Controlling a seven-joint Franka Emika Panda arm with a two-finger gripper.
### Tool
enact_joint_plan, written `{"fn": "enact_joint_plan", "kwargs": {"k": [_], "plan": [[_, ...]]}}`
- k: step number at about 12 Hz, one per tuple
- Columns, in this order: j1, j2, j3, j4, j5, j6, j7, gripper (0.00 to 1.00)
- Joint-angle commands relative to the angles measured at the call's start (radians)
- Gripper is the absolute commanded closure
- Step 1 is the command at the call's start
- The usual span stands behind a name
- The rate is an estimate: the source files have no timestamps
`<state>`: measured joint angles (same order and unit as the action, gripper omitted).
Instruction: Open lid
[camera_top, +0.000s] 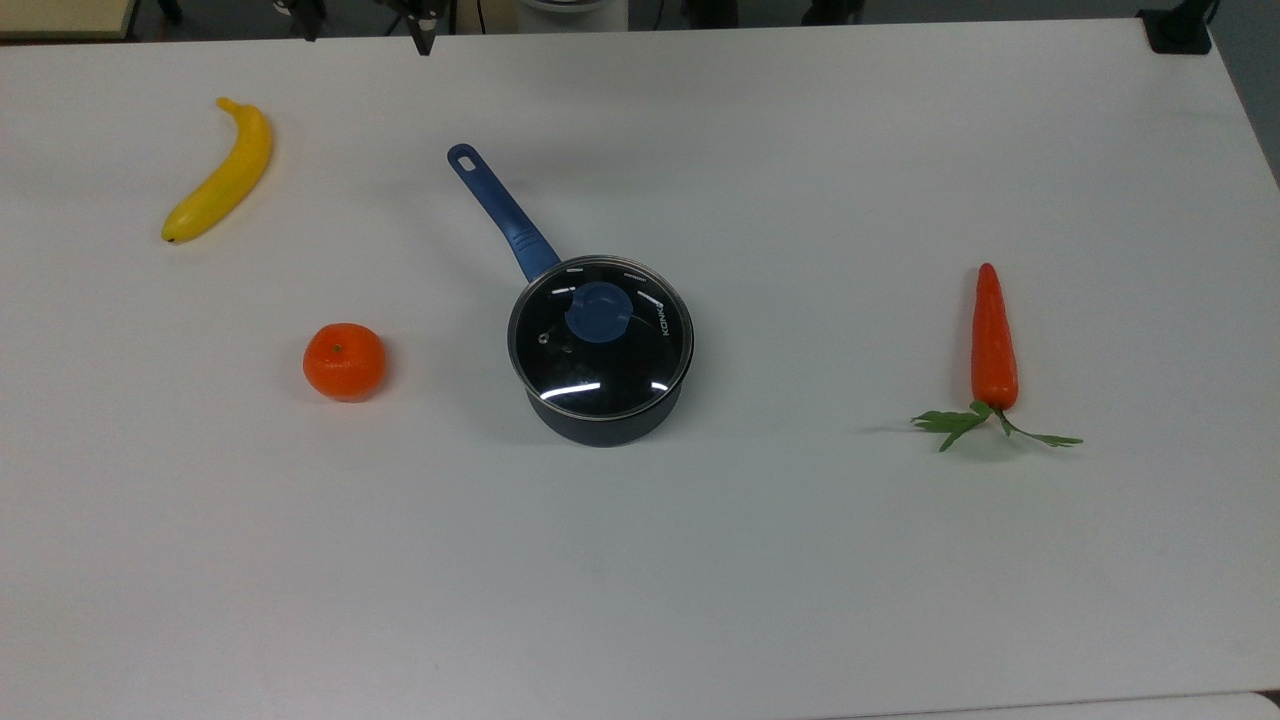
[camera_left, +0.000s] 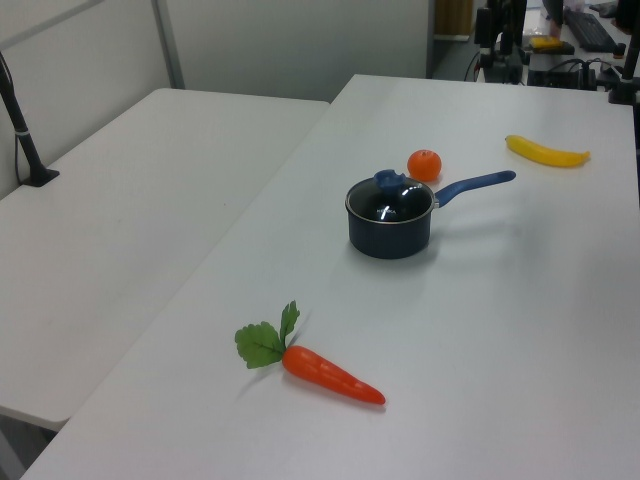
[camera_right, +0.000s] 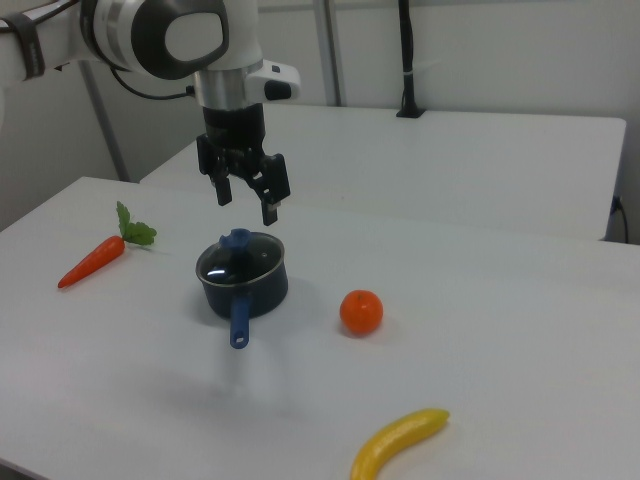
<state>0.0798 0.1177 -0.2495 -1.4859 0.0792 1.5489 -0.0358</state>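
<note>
The metal rim (camera_left: 380, 221) lies flat on the top of the saucepan. So the glass lid (camera_left: 388, 201) will come off in one piece when I lift, and the saucepan will stay standing.
The glass lid (camera_top: 600, 362) with a metal rim and a blue knob (camera_top: 598, 311) sits flat on the dark blue saucepan (camera_top: 603, 426) near the middle of the white table (camera_top: 800, 560). The pan's long blue handle (camera_top: 500, 208) points toward the top view's upper left. In the right view my gripper (camera_right: 246, 206) hangs open in the air by the table's edge, well away from the lid (camera_right: 240, 260), its fingers apart and touching nothing. In the left view the lid (camera_left: 390, 204) closes the pan (camera_left: 390, 238).
A yellow banana (camera_top: 222, 170) lies at the top view's far left. An orange (camera_top: 344, 361) sits left of the pan. A carrot with green leaves (camera_top: 993, 340) lies to the right. A second white table (camera_left: 130, 200) adjoins in the left view.
</note>
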Motion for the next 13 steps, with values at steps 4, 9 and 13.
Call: {"fn": "enact_joint_plan", "kwargs": {"k": [4, 9, 13], "plan": [[0.014, -0.027, -0.01, -0.028, -0.016, -0.03, -0.016, 0.0], [0.011, -0.027, -0.008, -0.028, -0.016, -0.03, -0.016, 0.0], [0.014, -0.027, -0.008, -0.028, -0.015, -0.03, -0.009, 0.0]]}}
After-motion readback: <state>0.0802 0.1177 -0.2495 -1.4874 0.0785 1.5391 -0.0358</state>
